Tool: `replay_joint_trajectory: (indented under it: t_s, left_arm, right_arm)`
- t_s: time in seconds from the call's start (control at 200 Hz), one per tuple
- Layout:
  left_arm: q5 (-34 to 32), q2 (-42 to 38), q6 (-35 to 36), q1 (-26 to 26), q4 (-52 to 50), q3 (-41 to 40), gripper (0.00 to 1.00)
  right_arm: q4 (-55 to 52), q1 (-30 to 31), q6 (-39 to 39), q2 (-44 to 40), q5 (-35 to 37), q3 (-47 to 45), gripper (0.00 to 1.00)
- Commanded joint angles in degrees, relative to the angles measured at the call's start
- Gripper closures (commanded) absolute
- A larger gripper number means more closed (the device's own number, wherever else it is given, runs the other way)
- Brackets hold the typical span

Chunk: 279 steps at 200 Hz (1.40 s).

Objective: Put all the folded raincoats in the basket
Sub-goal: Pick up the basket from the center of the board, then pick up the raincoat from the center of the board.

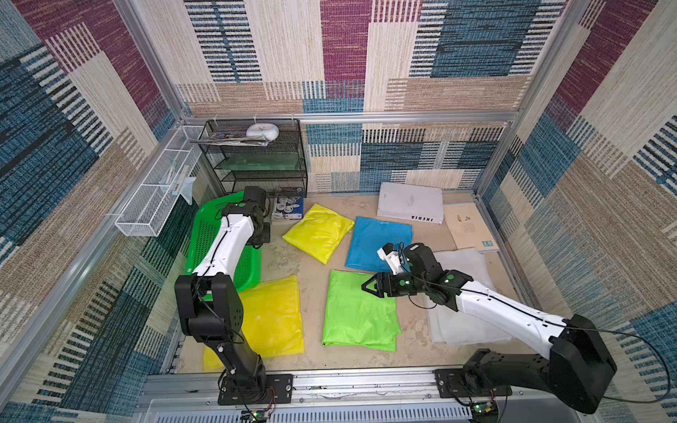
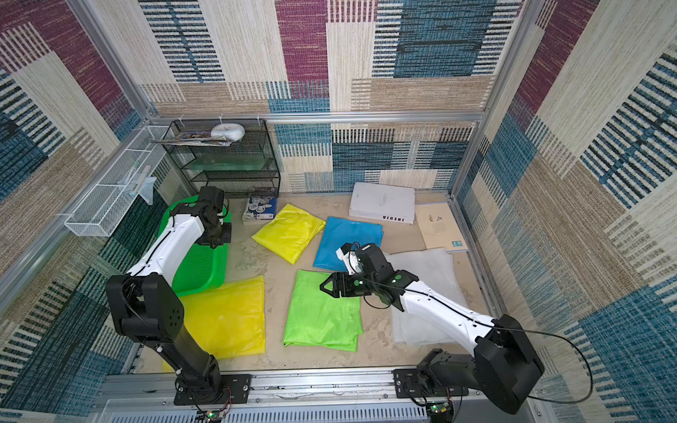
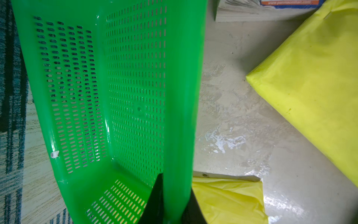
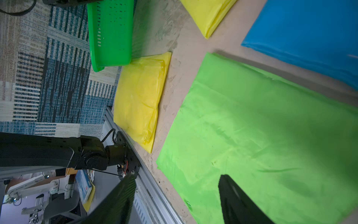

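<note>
The basket's near end [image 2: 200, 283] hangs over the near yellow raincoat [image 2: 229, 317], so the robot's left gripper should keep holding the basket up until the right gripper pulls that raincoat clear.
The bright green perforated basket [image 1: 205, 234] [image 2: 198, 263] stands tilted at the left, against the side wall. My left gripper [image 1: 261, 240] [image 3: 175, 180] is shut on its long side wall [image 3: 182, 97], one finger on each face. Several folded raincoats lie flat on the table: a lime green one [image 1: 359, 311] [image 4: 261, 126], a yellow one [image 1: 273, 318] by the basket's near end, another yellow one [image 1: 318, 232], a blue one [image 1: 377, 243] and a pale translucent one [image 1: 469, 322]. My right gripper [image 1: 366, 287] [image 4: 178, 177] hangs open over the lime raincoat's far edge, holding nothing.
A black mesh shelf rack [image 1: 256, 161] stands at the back left, a white wire tray [image 1: 157, 197] hangs on the left wall. A thick paperback book [image 1: 289, 208] lies by the rack. A white box [image 1: 410, 201] and a tan booklet [image 1: 469, 225] lie at the back right.
</note>
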Motion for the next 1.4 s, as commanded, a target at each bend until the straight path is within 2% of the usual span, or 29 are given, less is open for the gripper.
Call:
replay_joint_trajectory:
  t_s: [0.0, 0.195, 0.26, 0.396, 0.516, 0.736, 1.062, 1.192, 1.252, 1.392]
  left_arm:
    - [1.07, -0.82, 1.51, 0.54, 4.14, -0.35, 1.00]
    - [0.64, -0.31, 1.04, 0.65, 4.09, -0.66, 1.00]
    - [0.63, -0.19, 0.82, 0.78, 4.14, -0.57, 1.00]
    - [0.90, 0.12, 0.63, 0.82, 4.06, -0.74, 1.00]
    - [0.47, 0.60, 0.45, 0.89, 3.95, -0.96, 1.00]
    - [0.24, 0.62, 0.30, 0.86, 3.92, -1.17, 1.00]
    - [0.43, 0.07, -0.08, 0.89, 3.81, -1.62, 1.00]
    - [0.52, 0.16, -0.16, 0.89, 3.74, -1.66, 1.00]
    - [0.56, 0.12, -0.25, 0.84, 3.59, -1.69, 1.00]
    - [1.31, -1.21, -1.04, 0.89, 2.70, -1.66, 1.00]
  right_arm:
    - [2.96, 4.24, 2.16, 5.66, -0.41, 4.78, 0.27]
    - [4.08, 10.90, 2.54, 20.63, -1.45, 15.51, 0.29]
    - [4.54, 11.76, 2.62, 26.27, -2.82, 19.02, 0.34]
    - [4.68, 13.06, 2.70, 34.97, -3.01, 25.81, 0.35]
    - [4.62, 13.24, 4.22, 42.64, -6.10, 31.97, 0.37]
    - [3.00, 14.32, 4.54, 52.97, -7.32, 41.29, 0.39]
    - [2.59, 15.01, 5.62, 59.36, -4.88, 46.47, 0.42]
    - [2.26, 15.14, 5.02, 61.77, -5.22, 48.83, 0.58]
    - [1.17, 15.15, 3.51, 62.22, -4.10, 50.27, 0.74]
    - [-2.46, 16.14, -0.49, 61.52, -1.04, 54.33, 0.87]
